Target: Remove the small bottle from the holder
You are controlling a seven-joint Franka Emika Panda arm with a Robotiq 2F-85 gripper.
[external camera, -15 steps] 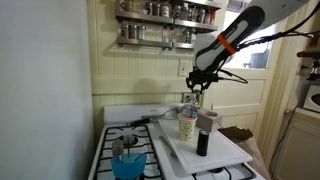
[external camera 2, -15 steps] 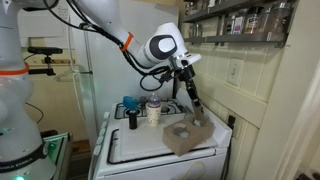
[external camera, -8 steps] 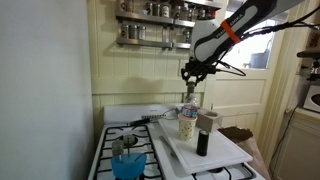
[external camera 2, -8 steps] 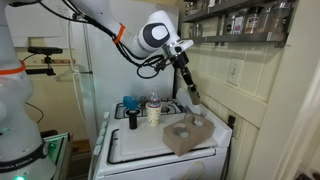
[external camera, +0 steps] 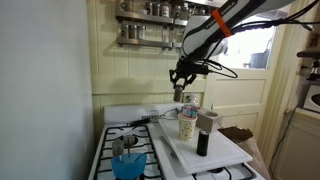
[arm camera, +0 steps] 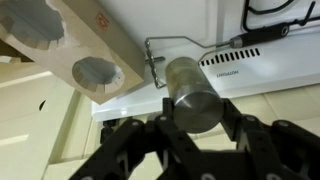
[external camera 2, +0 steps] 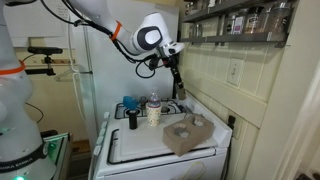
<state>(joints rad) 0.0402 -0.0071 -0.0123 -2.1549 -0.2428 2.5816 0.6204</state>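
My gripper holds the grey cylinder (external camera 2: pixel 181 93) upright, clear of the cardboard box, so I should lower it next until it stands on the open white board (external camera 2: pixel 170 113), then release.
The small bottle (external camera: pixel 189 104), clear-whitish, stands upright in the holder (external camera: pixel 187 127), a cream cup on the stove; both also show in an exterior view, the bottle (external camera 2: pixel 153 101) in the cup (external camera 2: pixel 153 114). My gripper (external camera: pixel 178 86) is high above the stove, up and to one side of the cup, apart from it. It also shows in an exterior view (external camera 2: pixel 176 78). In the wrist view the gripper (arm camera: pixel 192 108) is shut on a grey cylinder (arm camera: pixel 190 88) with a dull metallic end.
A cardboard box with round holes (external camera 2: pixel 188 133) lies on a white board (external camera 2: pixel 140 146); it fills the upper left of the wrist view (arm camera: pixel 80 45). A blue container (external camera: pixel 127 163) sits on a burner. A dark cylinder (external camera: pixel 204 138) stands by the cup. Spice shelves (external camera: pixel 165 20) hang above.
My gripper has risen with the grey cylinder and moved away from the cardboard box, towards the back wall. The bottle and cup have not moved.
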